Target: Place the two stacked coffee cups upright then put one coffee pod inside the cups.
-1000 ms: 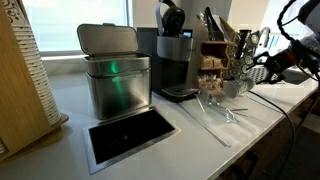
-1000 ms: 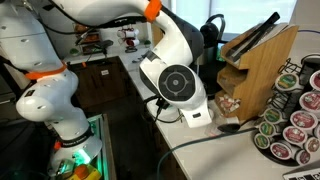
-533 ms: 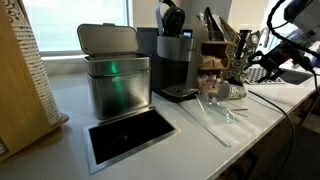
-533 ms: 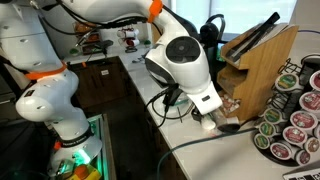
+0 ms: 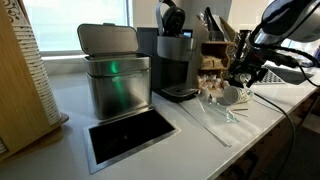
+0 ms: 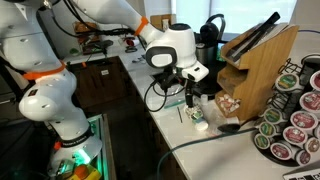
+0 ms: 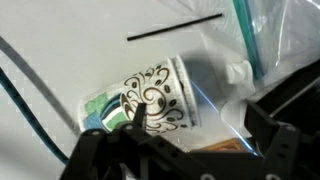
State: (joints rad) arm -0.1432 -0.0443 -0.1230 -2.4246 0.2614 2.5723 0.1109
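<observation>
Next, my gripper tilts toward the cups' open end point(image 5: 231, 95) and grabs the cups' rim to stand them upright, because the coffee cups point(image 6: 195, 117) are lying on their side under it while it points down.
The two stacked coffee cups point(image 7: 140, 100), pale with dark swirl markings and a green patch, lie on their side on the white counter. They also show in both exterior views point(image 5: 231, 95) point(image 6: 199, 121). My gripper point(image 7: 200, 130) hovers just above them with its fingers apart and nothing between them. One fingertip overlaps the cups' side in the wrist view. In both exterior views the gripper point(image 5: 244, 74) point(image 6: 192, 97) points down over the cups. Coffee pods sit in a carousel rack point(image 6: 291, 118) at the counter's end.
A steel canister point(image 5: 113, 80) and a black coffee machine point(image 5: 176, 62) stand on the counter. A wooden rack point(image 6: 258, 62) is beside the pods. A clear plastic bag point(image 7: 275, 40) and a thin black stick point(image 7: 175, 28) lie near the cups. A recessed black panel point(image 5: 130, 133) sits in the counter.
The arm has swung in toward the counter and down. The gripper has turned to point downward over the lying cups. The cups have shifted and turned on the counter.
</observation>
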